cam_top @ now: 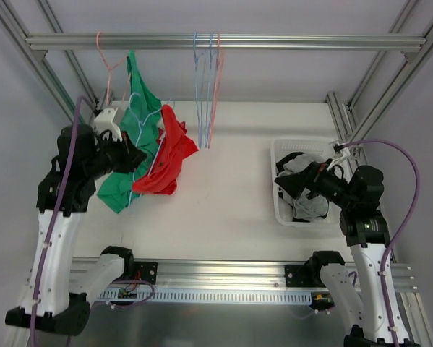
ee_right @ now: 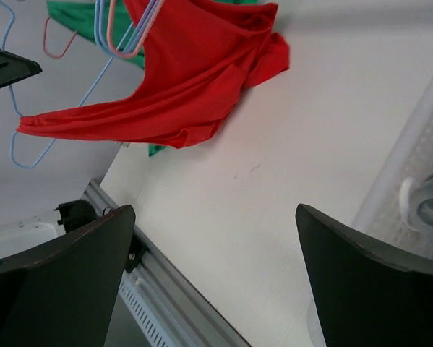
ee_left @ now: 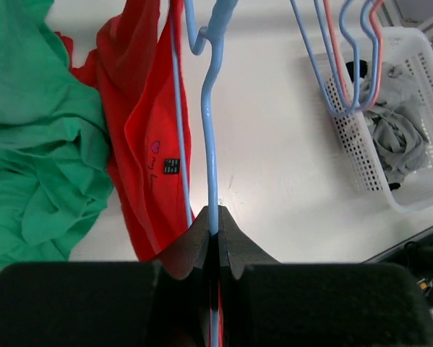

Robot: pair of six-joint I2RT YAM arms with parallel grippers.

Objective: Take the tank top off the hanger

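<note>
Next, my right gripper pinches the fabric at the hanger's end (cam_top: 168,113) and pulls it off, because the red tank top (cam_top: 170,152) hangs on the hanger my left gripper holds.
A red tank top (cam_top: 167,155) hangs on a light blue wire hanger (ee_left: 210,108), sagging toward the table. My left gripper (cam_top: 131,157) is shut on the hanger's wire (ee_left: 213,220), with the red fabric (ee_left: 140,137) just left of the fingers. A green tank top (cam_top: 138,108) hangs beside it and drapes down to the table (ee_left: 35,159). My right gripper (cam_top: 283,181) is open and empty over the basket, well right of the red top (ee_right: 180,87). Its two fingers (ee_right: 64,260) stand wide apart.
Several empty blue and pink hangers (cam_top: 206,87) hang from the metal rail (cam_top: 274,42) at mid-table. A white basket (cam_top: 277,155) holding grey clothes stands at the right; it also shows in the left wrist view (ee_left: 411,202). Frame posts stand at both back corners.
</note>
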